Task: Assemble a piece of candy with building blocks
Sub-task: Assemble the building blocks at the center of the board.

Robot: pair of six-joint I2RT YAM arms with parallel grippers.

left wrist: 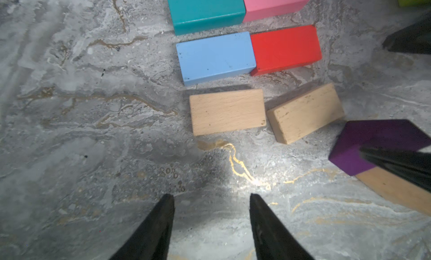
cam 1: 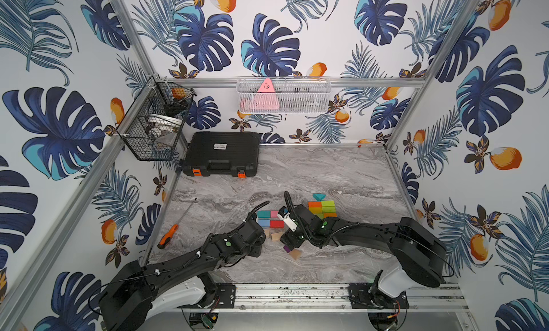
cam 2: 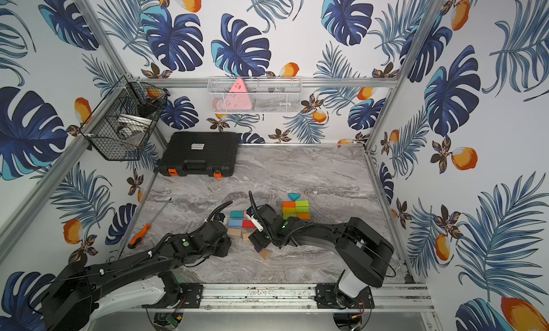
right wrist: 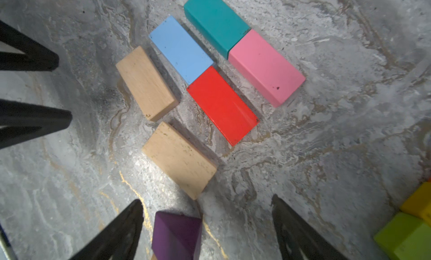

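Note:
One plain wood block sits at an angle away from the other wood block's end [right wrist: 163, 110]. My right gripper should take hold of the slanted block [right wrist: 180, 159] and set it straight beside the red block.
Teal [left wrist: 205, 9], pink [left wrist: 272, 2], blue [left wrist: 215, 58] and red [left wrist: 286, 48] building blocks lie flat in a two-by-two patch. Beside them lie two plain wood blocks [left wrist: 226, 111] [left wrist: 305, 111]. My left gripper [left wrist: 212, 195] is open over bare table, a little short of the nearer wood block. A purple block [right wrist: 177, 235] rests on a plain wood piece [left wrist: 396, 191]. My right gripper [right wrist: 206, 200] is open wide astride the purple block, which sits near one finger without a grip. Orange, green and yellow blocks [cam 1: 322, 207] with a teal triangle [cam 1: 318, 196] are grouped to the right.
An orange-handled screwdriver [cam 1: 167, 236] lies at the table's left side. A black case [cam 1: 221, 154] stands at the back left. A black wire basket [cam 1: 154, 121] and a white mesh basket [cam 1: 283, 96] hang on the walls. Both arms meet close together mid-table.

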